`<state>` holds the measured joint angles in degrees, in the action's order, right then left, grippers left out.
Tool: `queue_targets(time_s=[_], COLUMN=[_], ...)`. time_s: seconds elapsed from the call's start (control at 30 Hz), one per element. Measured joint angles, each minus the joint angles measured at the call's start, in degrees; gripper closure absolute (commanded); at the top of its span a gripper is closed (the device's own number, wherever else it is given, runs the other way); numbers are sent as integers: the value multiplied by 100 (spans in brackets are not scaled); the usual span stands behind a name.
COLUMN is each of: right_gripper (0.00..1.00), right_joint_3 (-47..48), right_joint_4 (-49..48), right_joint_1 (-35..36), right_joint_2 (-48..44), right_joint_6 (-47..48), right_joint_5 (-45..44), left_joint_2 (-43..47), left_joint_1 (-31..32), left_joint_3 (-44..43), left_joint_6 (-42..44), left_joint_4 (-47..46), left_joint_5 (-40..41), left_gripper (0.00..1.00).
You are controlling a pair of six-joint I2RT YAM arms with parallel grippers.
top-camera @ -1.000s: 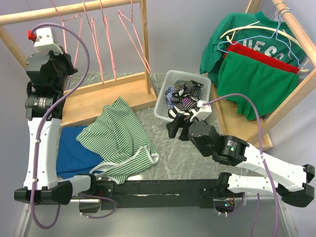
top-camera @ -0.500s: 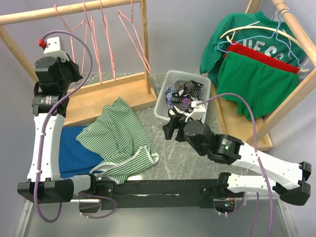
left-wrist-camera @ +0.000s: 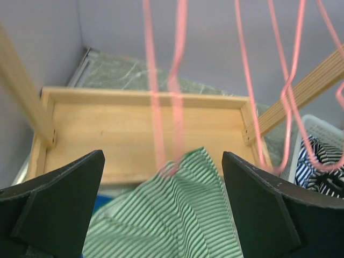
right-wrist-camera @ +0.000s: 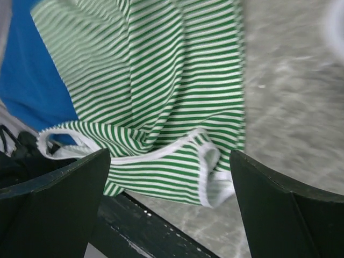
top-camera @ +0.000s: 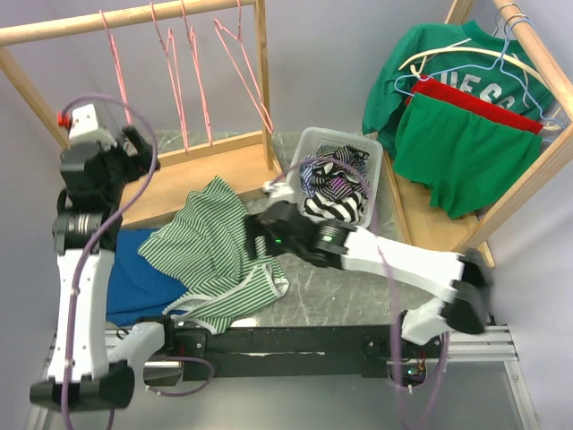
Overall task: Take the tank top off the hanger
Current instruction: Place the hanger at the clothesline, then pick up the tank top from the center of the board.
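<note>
The striped tank top lies across the blue garment (top-camera: 170, 267), so my right gripper should pull the tank top clear (top-camera: 231, 242) and bunch it up next to the white basket.
The green-and-white striped tank top (top-camera: 206, 244) lies crumpled on the table with no hanger in it. It also fills the right wrist view (right-wrist-camera: 161, 80) and the bottom of the left wrist view (left-wrist-camera: 172, 215). Several pink hangers (top-camera: 179, 72) hang bare on the left rack's rod, blurred and close in the left wrist view (left-wrist-camera: 153, 80). My left gripper (top-camera: 139, 143) (left-wrist-camera: 163, 156) is open and empty beside the rack's left end, with a hanger's lower tip just ahead of it. My right gripper (top-camera: 255, 240) (right-wrist-camera: 170, 156) is open over the tank top's white-trimmed edge.
A blue garment (top-camera: 134, 273) (right-wrist-camera: 32, 70) lies under the tank top's left side. The rack's wooden base (top-camera: 179, 175) (left-wrist-camera: 140, 129) sits behind it. A white basket (top-camera: 300, 154) of striped clothes stands mid-table. A second rack with green garments (top-camera: 457, 143) is at the right.
My left gripper has opened and dropped slightly away from the rod; the leftmost hanger now hangs straight. My right arm has swung left from the basket to above the tank top.
</note>
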<state>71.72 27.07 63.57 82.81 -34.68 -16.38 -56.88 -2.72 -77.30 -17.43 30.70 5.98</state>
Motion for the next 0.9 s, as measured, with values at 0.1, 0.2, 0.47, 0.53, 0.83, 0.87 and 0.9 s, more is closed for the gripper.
queue_targets(time_s=[0.1,0.2,0.47,0.53,0.83,0.87,0.9], right_gripper=[0,0,0,5,91,92,92], right_joint_3=[627,1178,1943,2059,1993,1950,1884], right_joint_4=[-48,-146,-90,-81,-140,-144,-186], right_joint_1=[-15,-20,-31,-42,-85,-85,-90], right_joint_2=[1023,2035,3707,3917,4004,3987,3932], right_joint_6=[133,177,118,92,-94,-118,-131], right_joint_5=[562,1021,1506,1589,1486,1458,1427], left_joint_2=[605,1237,2138,2192,2212,2208,2205], left_joint_1=[0,0,0,0,0,0,0], left_joint_3=[608,1307,2166,2168,2168,2168,2168], left_joint_6=[-210,-461,-719,-730,-728,-726,-728], left_joint_4=[175,402,1005,1110,1139,1141,1141], left_joint_5=[55,-11,-179,-247,-444,-455,-466], left_gripper=[4,4,4,4,4,4,4])
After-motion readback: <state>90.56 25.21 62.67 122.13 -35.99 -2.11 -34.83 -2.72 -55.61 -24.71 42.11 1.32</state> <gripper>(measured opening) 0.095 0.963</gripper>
